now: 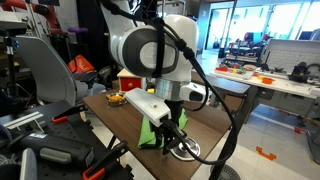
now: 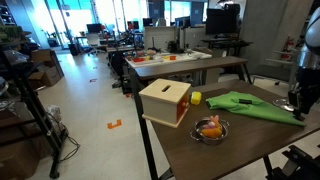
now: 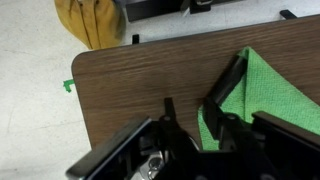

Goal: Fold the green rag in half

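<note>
My gripper should lift, move over the rag's near edge (image 3: 206,125) and pinch it before folding, as its fingers straddle wood (image 3: 188,108) next to the green rag.
The green rag (image 2: 250,105) lies wrinkled on the brown table (image 2: 240,140), right of the wooden box. It also shows in an exterior view (image 1: 152,130) and at the right of the wrist view (image 3: 268,90). My gripper (image 3: 190,102) hangs low over the table at the rag's edge. Its fingers are apart, with bare wood between them. One finger rests at the rag's border and the other is over the table. The gripper shows in both exterior views (image 1: 172,138) (image 2: 297,103). Nothing is held.
A wooden box (image 2: 165,100) stands at the table's left, with a small yellow-green object (image 2: 196,98) beside it. A metal bowl with an orange thing (image 2: 210,128) sits near the front edge. A round metal disc (image 1: 185,150) lies by the gripper. The table edge (image 3: 80,90) is close.
</note>
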Available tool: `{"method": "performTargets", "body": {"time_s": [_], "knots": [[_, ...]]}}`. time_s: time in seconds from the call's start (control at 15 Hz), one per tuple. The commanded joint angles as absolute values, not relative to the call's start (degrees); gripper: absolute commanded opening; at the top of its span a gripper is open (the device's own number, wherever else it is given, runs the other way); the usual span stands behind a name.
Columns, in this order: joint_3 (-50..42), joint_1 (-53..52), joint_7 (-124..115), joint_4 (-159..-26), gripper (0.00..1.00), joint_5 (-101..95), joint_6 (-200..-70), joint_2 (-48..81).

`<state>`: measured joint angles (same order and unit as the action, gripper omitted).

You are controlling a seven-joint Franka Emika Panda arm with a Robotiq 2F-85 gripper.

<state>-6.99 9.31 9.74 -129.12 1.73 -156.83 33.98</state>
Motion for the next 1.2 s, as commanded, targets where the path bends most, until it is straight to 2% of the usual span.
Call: {"method": "performTargets", "body": {"time_s": [0.0, 0.07, 0.13, 0.2, 0.27, 0.33, 0.47, 0.93, 1.0, 1.13], "knots": [[-7.40, 8.13, 8.02, -126.33, 0.06, -1.53, -157.48, 36.59], [-7.52, 7.60, 7.77, -125.71, 0.01, -2.45, -157.44, 37.20], [-7.51, 7.31, 7.65, -125.10, 0.00, -3.23, -157.24, 37.71], [-7.40, 7.09, 7.45, -124.57, 0.00, -3.65, -156.94, 38.07], [-7.32, 6.91, 7.23, -124.29, 0.05, -4.00, -156.94, 38.17], [-7.02, 6.93, 7.42, -124.54, 0.26, -4.18, -156.83, 37.58], [-6.49, 7.23, 7.89, -125.12, 0.36, -4.13, -157.08, 36.62], [-4.79, 9.36, 9.61, -127.87, 0.90, -2.79, -157.75, 33.39], [-4.41, 9.69, 9.83, -128.44, 0.96, -2.54, -157.70, 32.75], [-3.66, 10.48, 10.58, -129.67, 1.00, -2.21, -157.82, 31.43]]}}
